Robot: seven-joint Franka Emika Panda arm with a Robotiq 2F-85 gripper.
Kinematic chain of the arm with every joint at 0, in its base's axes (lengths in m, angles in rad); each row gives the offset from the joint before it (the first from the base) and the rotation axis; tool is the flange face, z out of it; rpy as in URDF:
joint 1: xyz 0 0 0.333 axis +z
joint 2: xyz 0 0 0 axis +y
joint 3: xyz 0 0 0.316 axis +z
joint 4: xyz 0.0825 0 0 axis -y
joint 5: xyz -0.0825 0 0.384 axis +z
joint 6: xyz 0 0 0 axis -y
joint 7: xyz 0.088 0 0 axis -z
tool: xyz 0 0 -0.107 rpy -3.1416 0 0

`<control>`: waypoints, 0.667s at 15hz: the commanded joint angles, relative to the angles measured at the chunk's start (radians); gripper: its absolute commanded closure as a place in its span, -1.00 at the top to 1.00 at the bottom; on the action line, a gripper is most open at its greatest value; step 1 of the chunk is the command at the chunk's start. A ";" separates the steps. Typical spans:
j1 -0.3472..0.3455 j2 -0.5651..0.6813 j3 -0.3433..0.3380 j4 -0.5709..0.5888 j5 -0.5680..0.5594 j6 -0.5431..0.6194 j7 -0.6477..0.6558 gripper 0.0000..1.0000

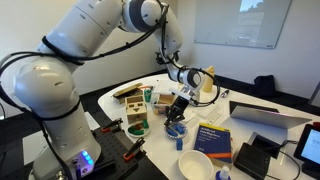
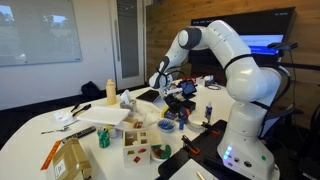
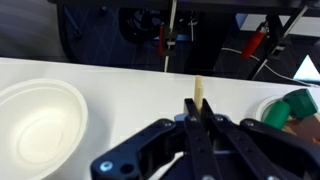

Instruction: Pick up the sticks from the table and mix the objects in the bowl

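Note:
The robot's gripper is tilted so far that the stick (image 3: 198, 92) points past the bluish bowl, so the robot should swing the gripper upright and aim down at the bowl (image 1: 172, 131).
My gripper (image 3: 199, 118) is shut on a thin pale wooden stick (image 3: 198, 88) that pokes out past the fingertips. In both exterior views the gripper (image 1: 180, 106) (image 2: 172, 101) hangs just above the small bluish bowl (image 1: 176, 129) (image 2: 170, 124) on the white table (image 3: 110, 85). The small blue bits in the bowl are small blue blocks. The wrist view does not show the bluish bowl. I cannot tell whether the stick's tip touches the bowl.
A larger white bowl (image 3: 40, 120) (image 1: 195, 165) stands close by. A blue book (image 1: 212, 138) lies next to it. A green object in a white dish (image 3: 293, 108) is at the right in the wrist view. Wooden boxes (image 2: 137, 146), a laptop (image 1: 262, 115) and clutter surround the spot.

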 commanded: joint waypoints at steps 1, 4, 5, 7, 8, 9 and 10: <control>0.001 -0.007 0.013 0.012 0.012 -0.117 -0.020 -0.97; -0.010 0.002 0.036 0.020 0.044 -0.176 -0.054 -0.97; -0.011 0.000 0.041 0.015 0.055 -0.162 -0.060 -0.97; -0.007 -0.005 0.045 0.008 0.063 -0.128 -0.064 -0.97; -0.004 -0.008 0.045 0.005 0.061 -0.119 -0.060 -0.97; 0.007 -0.012 0.038 0.002 0.044 -0.108 -0.048 -0.97; 0.013 -0.013 0.033 0.002 0.035 -0.103 -0.038 -0.97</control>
